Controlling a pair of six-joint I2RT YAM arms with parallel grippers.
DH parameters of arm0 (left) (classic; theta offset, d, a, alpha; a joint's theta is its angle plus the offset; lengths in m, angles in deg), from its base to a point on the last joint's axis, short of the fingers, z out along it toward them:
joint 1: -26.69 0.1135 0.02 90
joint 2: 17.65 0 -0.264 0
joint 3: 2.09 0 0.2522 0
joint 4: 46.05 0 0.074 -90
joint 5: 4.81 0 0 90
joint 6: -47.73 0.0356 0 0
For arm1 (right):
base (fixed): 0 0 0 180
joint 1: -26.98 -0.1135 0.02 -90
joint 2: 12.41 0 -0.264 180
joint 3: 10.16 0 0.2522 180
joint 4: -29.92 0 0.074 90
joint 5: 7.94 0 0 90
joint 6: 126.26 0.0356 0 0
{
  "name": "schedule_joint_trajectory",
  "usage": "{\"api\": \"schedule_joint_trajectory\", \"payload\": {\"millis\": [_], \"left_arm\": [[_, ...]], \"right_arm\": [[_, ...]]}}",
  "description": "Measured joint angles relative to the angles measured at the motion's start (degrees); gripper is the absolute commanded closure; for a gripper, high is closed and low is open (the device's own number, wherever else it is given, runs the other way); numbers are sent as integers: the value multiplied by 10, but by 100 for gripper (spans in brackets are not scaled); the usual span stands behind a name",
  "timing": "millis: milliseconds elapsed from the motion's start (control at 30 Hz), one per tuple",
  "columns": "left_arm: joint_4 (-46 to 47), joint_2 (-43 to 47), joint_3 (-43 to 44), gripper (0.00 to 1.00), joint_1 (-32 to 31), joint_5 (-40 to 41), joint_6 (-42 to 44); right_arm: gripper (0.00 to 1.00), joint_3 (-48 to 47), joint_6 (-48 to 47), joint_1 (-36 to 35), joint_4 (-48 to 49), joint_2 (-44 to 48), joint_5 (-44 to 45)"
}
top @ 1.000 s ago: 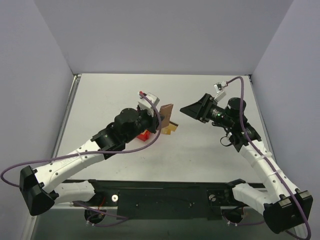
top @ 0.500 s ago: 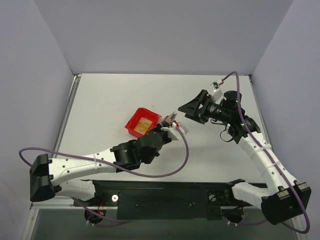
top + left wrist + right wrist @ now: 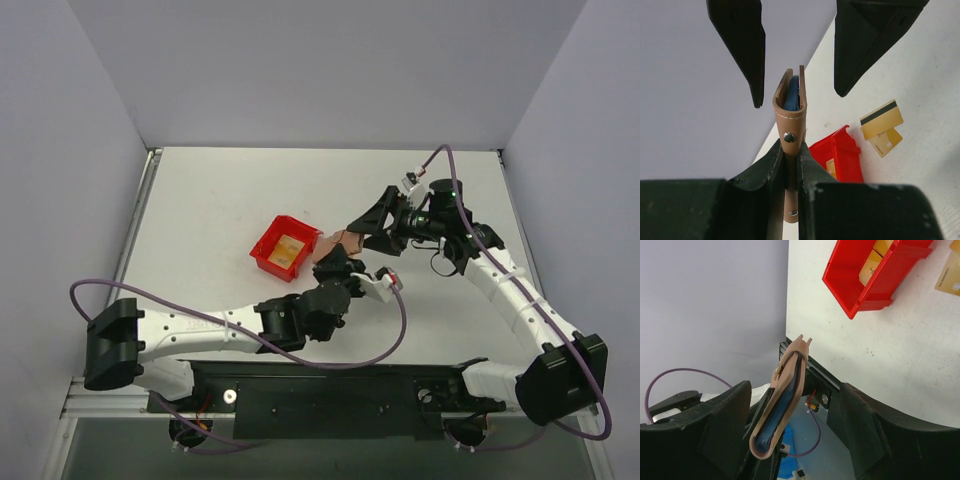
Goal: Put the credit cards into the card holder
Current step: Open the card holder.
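Observation:
My left gripper is holding the card holder beside its snap point(image 3: 789, 137). My right gripper should grab the card holder's loose end point(image 3: 794, 87) first, and then my left gripper should take a new hold farther from the snap.
The card holder point(image 3: 789, 112), a folded brown wallet with blue inside, stands edge-on, and my left gripper point(image 3: 791, 150) is shut on its lower end by the snap. In the top view the card holder point(image 3: 337, 243) is held up over mid-table by the left gripper point(image 3: 339, 264). My right gripper point(image 3: 364, 224) is open and its fingers straddle the card holder's point(image 3: 781, 400) free end, with a gap on both sides. Two gold credit cards point(image 3: 882, 120) lie overlapping on the table. Another card point(image 3: 289, 248) lies in the red bin.
The red bin point(image 3: 270, 245) sits left of the card holder, also seen as a red bin point(image 3: 855, 285) in the right wrist view. The left arm point(image 3: 210, 325) stretches across the near table. Grey walls close in the sides and back.
The left arm has swung nearer and to the right, carrying the card holder. The right gripper has moved left, opened wider, and now straddles the card holder.

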Motion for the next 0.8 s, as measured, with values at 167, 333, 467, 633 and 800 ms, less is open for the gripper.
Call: {"api": "schedule_joint_trajectory", "payload": {"millis": [167,333,467,633,800], "left_arm": [[33,-12,0,100,-18,12,38],[65,-33,0,100,-31,25,64],[93,-49,0,96,-41,45,85],[126,-54,-5,73,-45,64,100],[126,-49,-8,22,-45,60,71]], "right_arm": [[49,0,0,-3,-2,-9,-9],[67,0,3,-3,0,-10,-16],[93,0,9,-3,6,-10,-17],[100,0,15,-3,10,-12,-19],[100,2,15,3,12,-11,-16]]}}
